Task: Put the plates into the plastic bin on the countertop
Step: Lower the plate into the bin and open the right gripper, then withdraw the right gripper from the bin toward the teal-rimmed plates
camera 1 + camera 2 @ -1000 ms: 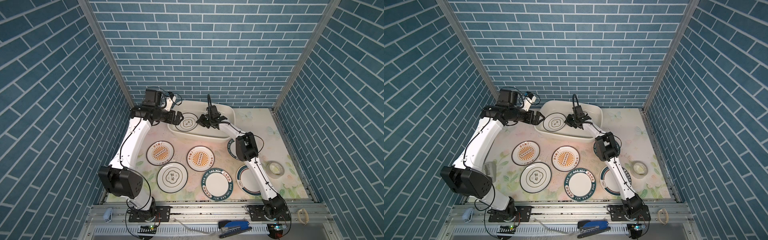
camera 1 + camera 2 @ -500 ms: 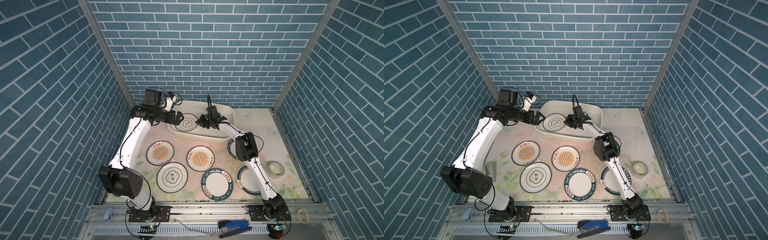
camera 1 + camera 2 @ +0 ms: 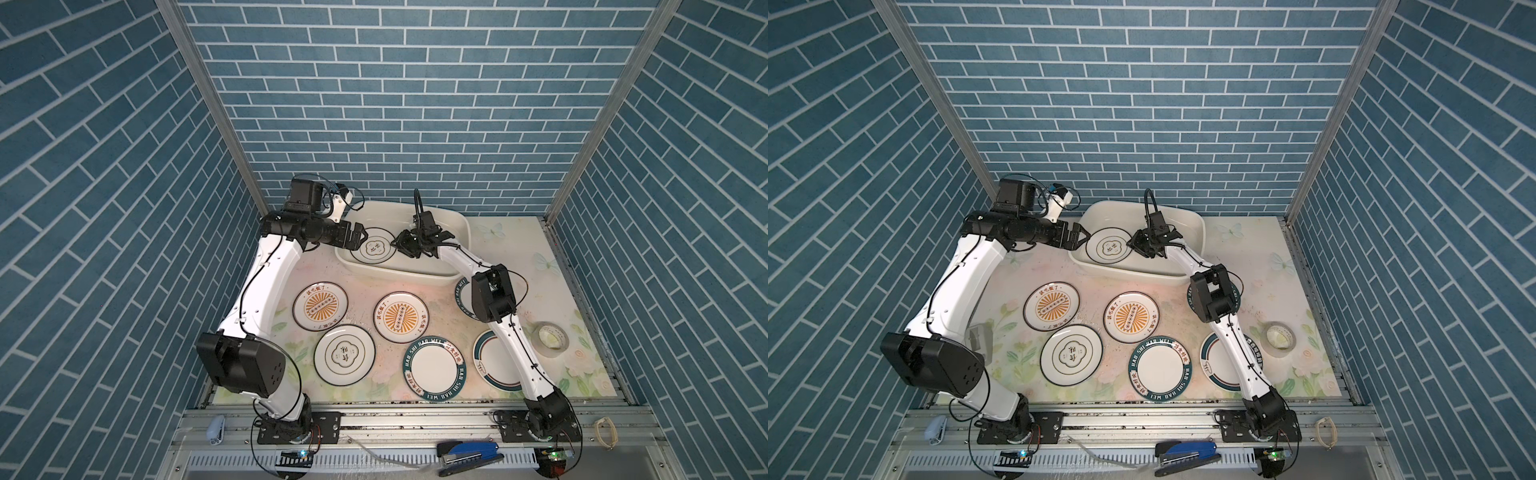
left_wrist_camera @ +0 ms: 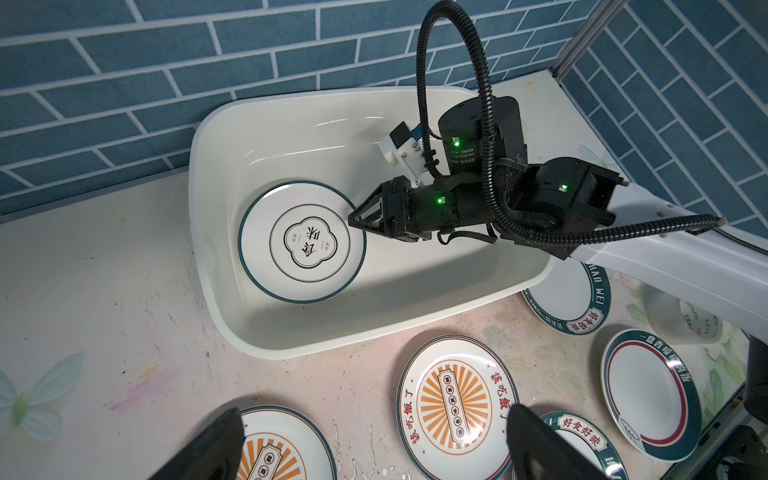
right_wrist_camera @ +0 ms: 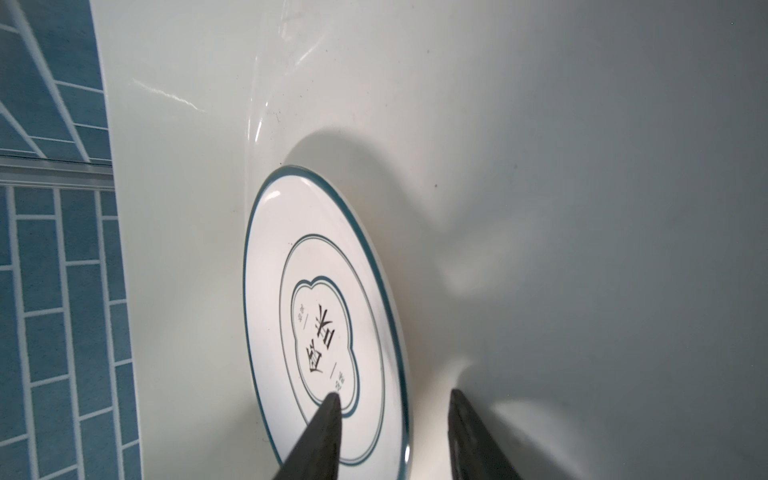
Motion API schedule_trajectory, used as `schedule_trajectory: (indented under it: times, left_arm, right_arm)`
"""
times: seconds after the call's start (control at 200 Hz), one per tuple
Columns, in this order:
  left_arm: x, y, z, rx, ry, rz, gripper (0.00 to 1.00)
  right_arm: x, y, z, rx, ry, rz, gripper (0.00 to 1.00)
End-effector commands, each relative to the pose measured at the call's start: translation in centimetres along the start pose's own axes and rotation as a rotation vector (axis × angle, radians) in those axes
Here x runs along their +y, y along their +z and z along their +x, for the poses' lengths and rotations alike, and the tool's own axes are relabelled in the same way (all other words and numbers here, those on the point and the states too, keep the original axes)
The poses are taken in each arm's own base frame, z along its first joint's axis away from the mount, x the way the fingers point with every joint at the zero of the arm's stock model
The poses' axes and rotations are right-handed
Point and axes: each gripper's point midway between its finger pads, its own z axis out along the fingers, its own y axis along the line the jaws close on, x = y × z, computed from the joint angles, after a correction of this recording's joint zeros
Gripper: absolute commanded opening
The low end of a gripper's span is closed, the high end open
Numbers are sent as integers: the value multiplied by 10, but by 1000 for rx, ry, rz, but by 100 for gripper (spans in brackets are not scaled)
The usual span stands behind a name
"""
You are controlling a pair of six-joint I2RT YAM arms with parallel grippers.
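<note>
The clover-emblem plate (image 4: pixel 302 242) rests flat on the bottom of the bin, free of my open fingers, so my right gripper should keep backing out until it is clear of the bin's rim (image 3: pixel 469 238).
A clover-emblem plate (image 3: pixel 372 249) (image 3: pixel 1108 247) (image 4: pixel 301 243) (image 5: pixel 324 316) lies in the left half of the plastic bin (image 3: pixel 399 276) (image 3: pixel 1129 272) (image 4: pixel 332 328) (image 5: pixel 540 166) at the back of the countertop (image 3: pixel 511 249). My right gripper (image 3: pixel 397 245) (image 3: pixel 1133 244) (image 4: pixel 353 218) (image 5: pixel 395 399) is inside the bin, open. Its jaws straddle the plate's right rim without pinching it. My left gripper (image 3: pixel 362 237) (image 3: pixel 1084 237) (image 4: pixel 374 411) hangs wide open and empty at the bin's left rim. Several plates lie on the countertop: two sunburst ones (image 3: pixel 320 306) (image 3: pixel 401 317), a clover one (image 3: pixel 344 354) and a lettered-band one (image 3: pixel 434 369).
A ringed plate (image 3: pixel 494 361) and another lettered plate (image 3: pixel 463 291) lie partly under the right arm. A tape roll (image 3: pixel 552 337) sits at the right of the countertop. A blue stapler (image 3: pixel 467 451) rests on the front rail. Brick walls close in three sides.
The right gripper's jaws have parted at the rim of the plate in the bin. Both arms have stayed in place.
</note>
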Motion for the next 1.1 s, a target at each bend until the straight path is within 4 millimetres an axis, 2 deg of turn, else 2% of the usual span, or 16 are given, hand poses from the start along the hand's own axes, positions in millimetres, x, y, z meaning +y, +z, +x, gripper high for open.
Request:
schedule_trajectory:
  times: [0.0, 0.1, 0.24, 0.355, 0.43, 0.44, 0.455, 0.56, 0.565, 0.665, 0.82, 0.935, 1.095]
  left_arm:
    - [-1, -10, -4, -21, 7, -8, 100]
    - [0, -11, -6, -23, 15, -18, 100]
    - [0, -13, -4, -17, 32, -24, 100]
    - [2, -17, -5, -20, 63, -38, 99]
    - [0, -19, -6, -19, 84, -36, 99]
    - [0, -20, -7, -20, 86, -35, 99]
    - [-1, -20, -7, -19, 90, -31, 100]
    - [-6, -23, -8, -18, 115, -6, 100]
    - [-6, -23, -8, -17, 115, -6, 100]
    - [-10, -24, -7, -13, 127, 15, 100]
    - [-20, -26, -1, -1, 144, 66, 100]
    - [-29, -29, 3, 1, 156, 114, 99]
    - [-40, -27, 10, 4, 150, 181, 100]
  right_arm:
    - [27, -42, -22, -54, -74, 23, 45]
    - [41, -72, -36, -81, -119, 27, 46]
    - [66, -115, -42, -93, -202, 21, 46]
    - [87, -157, -34, -85, -293, 11, 46]
    - [94, -190, -26, -90, -339, 20, 46]
    - [88, -188, -23, -81, -339, 30, 45]
    - [99, -205, -23, -104, -357, 15, 45]
    - [98, -252, -9, -146, -376, -7, 43]
    - [92, -255, -6, -142, -368, -2, 43]
    - [75, -294, 3, -187, -335, -11, 42]
    - [23, -344, 13, -282, -238, 37, 40]
    - [-27, -361, 21, -320, -117, 84, 35]
    - [-90, -366, 33, -328, 25, 189, 36]
